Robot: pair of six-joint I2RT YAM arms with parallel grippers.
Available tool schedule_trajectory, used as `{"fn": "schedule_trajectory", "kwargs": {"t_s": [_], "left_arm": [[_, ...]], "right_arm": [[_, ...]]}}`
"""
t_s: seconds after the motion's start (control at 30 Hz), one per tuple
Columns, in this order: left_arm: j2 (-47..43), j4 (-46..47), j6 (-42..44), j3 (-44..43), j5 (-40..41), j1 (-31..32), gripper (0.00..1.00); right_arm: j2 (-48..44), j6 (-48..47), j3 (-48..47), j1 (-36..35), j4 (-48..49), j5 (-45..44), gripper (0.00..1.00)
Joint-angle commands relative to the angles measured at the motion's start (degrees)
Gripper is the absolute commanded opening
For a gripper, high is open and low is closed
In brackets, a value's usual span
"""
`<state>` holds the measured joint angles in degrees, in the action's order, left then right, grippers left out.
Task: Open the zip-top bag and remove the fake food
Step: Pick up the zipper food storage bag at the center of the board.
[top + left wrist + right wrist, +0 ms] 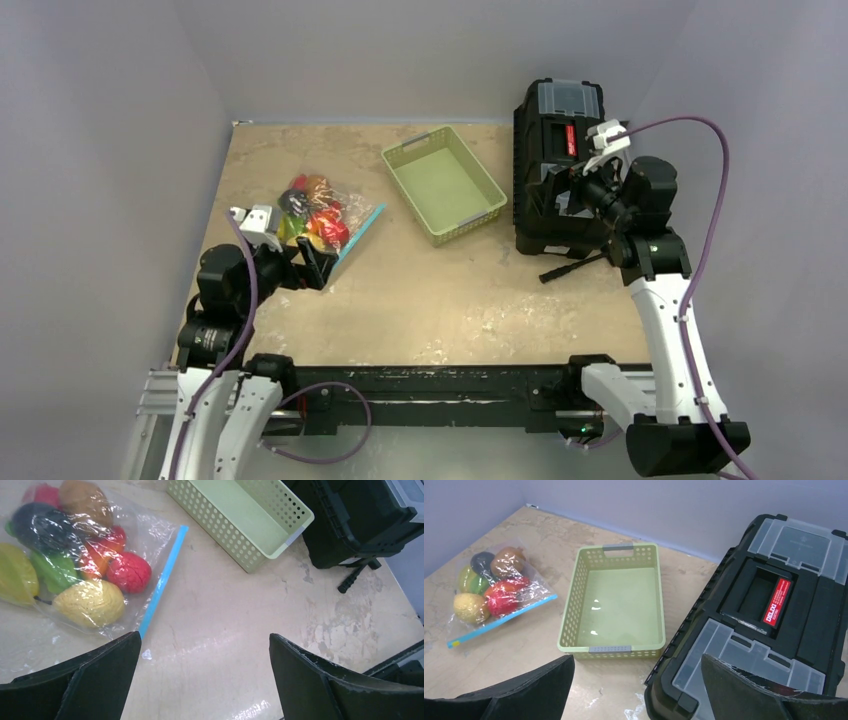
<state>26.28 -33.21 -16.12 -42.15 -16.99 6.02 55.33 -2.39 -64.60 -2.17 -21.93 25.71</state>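
Note:
My left gripper keeps going down to the bag's near corner (131, 619) and closes there, because that corner is free of fake food beside the zip's end (143, 629).
The zip-top bag (318, 212) lies flat at the left of the table, its teal-blue zip strip (360, 232) on the right edge and shut. The fake food (305, 208), red, yellow, orange, green and dark purple pieces, is inside it. My left gripper (318, 272) is open and empty just at the bag's near corner; in the left wrist view (204, 640) the bag (145, 535) and strip (162, 580) lie ahead on the left, one finger over the bag's corner. My right gripper (562, 190) is open and empty, raised by the toolbox; in its own view (638, 660) the bag (531, 587) lies far to the left.
A pale green basket (418, 140), empty, stands right of the bag; its wall (220, 530) and rim (609, 649) show in both wrist views. A black toolbox (560, 130) with clear lid compartments (774, 605) stands at the right. A black rod (570, 268) lies in front of it.

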Motion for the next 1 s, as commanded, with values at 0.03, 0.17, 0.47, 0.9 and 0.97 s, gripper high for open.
{"fn": "schedule_trajectory", "kwargs": {"t_s": [0.03,0.17,0.47,0.9,0.97], "left_arm": [[3.0,-4.4,-6.3,-3.9,-5.6,0.1,1.00],[3.0,-4.5,-10.1,-1.3,-5.6,0.1,1.00],[6.2,0.8,-18.2,6.2,-6.2,0.1,1.00],[11.2,6.6,-27.0,15.8,14.5,0.1,0.96],[10.9,8.6,-28.3,17.7,18.2,0.2,0.94]], "right_arm": [[0.7,0.7,-2.3,0.2,0.0,-0.1,0.99],[1.3,-1.6,-2.0,0.1,0.4,3.7,0.99],[3.5,-26.3,1.8,-1.6,-6.4,27.8,0.99],[5.0,-42.0,6.5,-2.3,-13.2,39.1,0.99],[5.2,-42.8,7.0,-2.3,-13.5,39.5,0.99]]}}
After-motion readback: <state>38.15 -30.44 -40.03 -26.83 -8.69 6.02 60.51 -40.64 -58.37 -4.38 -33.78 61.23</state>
